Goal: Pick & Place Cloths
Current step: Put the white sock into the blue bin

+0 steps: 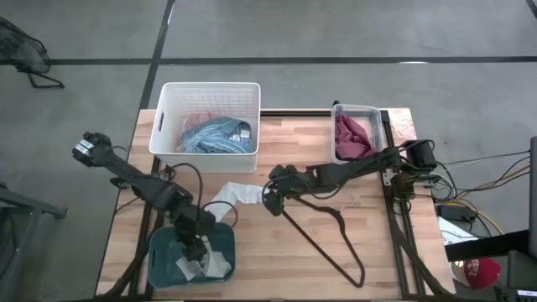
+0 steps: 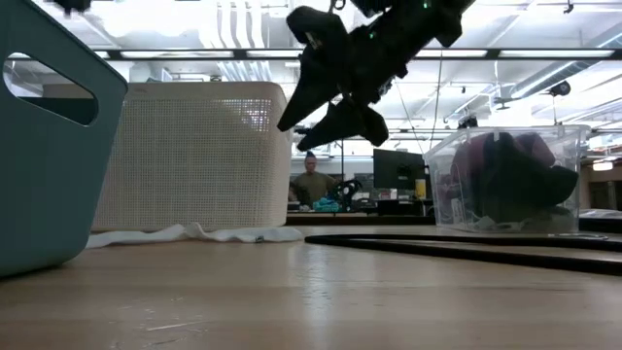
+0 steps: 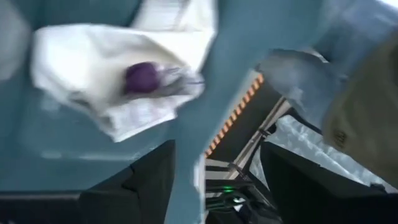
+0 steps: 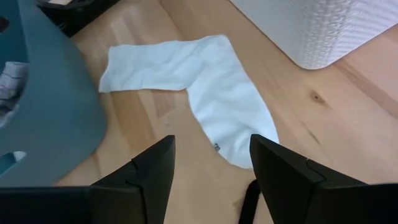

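Note:
I should use my right gripper to lift the white cloth by the cloth's end (image 4: 239,148) beneath it and pass the cloth over, because the teal bin is under my left gripper.
A white cloth (image 1: 235,195) (image 4: 199,81) lies flat on the wooden table between the teal bin (image 1: 164,252) and the white basket (image 1: 210,88). My right gripper (image 1: 270,200) (image 4: 211,168) hangs open above the cloth's right end, well off the table in the low view (image 2: 335,112). My left gripper (image 1: 195,249) (image 3: 217,186) is open over the teal bin, where white and grey pieces (image 1: 197,267) (image 3: 106,68) lie. A blue striped piece (image 1: 218,136) lies in the white basket beside a pink one. A maroon piece (image 1: 352,138) sits in the clear bin (image 1: 379,126).
A thin black wire hanger (image 1: 323,239) lies on the table below and right of my right gripper. The white basket stands at the far edge, the clear bin at the far right, the teal bin at the near left corner. A person sits far behind the table.

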`<state>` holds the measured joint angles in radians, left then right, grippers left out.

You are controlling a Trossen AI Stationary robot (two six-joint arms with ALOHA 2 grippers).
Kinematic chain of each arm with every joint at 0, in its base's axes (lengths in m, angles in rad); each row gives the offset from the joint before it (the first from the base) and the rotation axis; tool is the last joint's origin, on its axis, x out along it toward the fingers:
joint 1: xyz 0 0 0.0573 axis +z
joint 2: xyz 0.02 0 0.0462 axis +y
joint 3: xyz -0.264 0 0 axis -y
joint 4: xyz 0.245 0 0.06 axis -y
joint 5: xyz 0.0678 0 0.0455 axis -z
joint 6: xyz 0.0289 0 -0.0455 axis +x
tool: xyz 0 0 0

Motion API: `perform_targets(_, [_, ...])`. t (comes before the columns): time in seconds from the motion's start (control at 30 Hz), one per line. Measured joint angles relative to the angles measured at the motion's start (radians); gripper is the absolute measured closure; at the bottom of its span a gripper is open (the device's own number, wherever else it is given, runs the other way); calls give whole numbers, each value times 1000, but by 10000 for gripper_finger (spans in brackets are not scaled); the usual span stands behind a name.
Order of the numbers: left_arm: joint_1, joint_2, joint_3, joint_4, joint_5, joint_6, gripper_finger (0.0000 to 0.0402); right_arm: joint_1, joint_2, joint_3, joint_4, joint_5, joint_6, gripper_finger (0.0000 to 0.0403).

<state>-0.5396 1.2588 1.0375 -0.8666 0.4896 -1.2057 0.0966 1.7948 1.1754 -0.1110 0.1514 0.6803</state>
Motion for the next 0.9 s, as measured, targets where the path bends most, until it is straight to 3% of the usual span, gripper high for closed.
perform_targets(0.3, [2, -35, 184, -4, -91, 96, 163, -1, 143, 33, 40, -33, -65, 212])
perform_targets(0.73, [3, -130, 339, 2, -580, 162, 163, -3, 343, 194, -74, -33, -60, 236])
perform_targets(0.9, [3, -150, 344, 35, -728, 170, 163, -7, 389, 277, -174, -92, -48, 278])
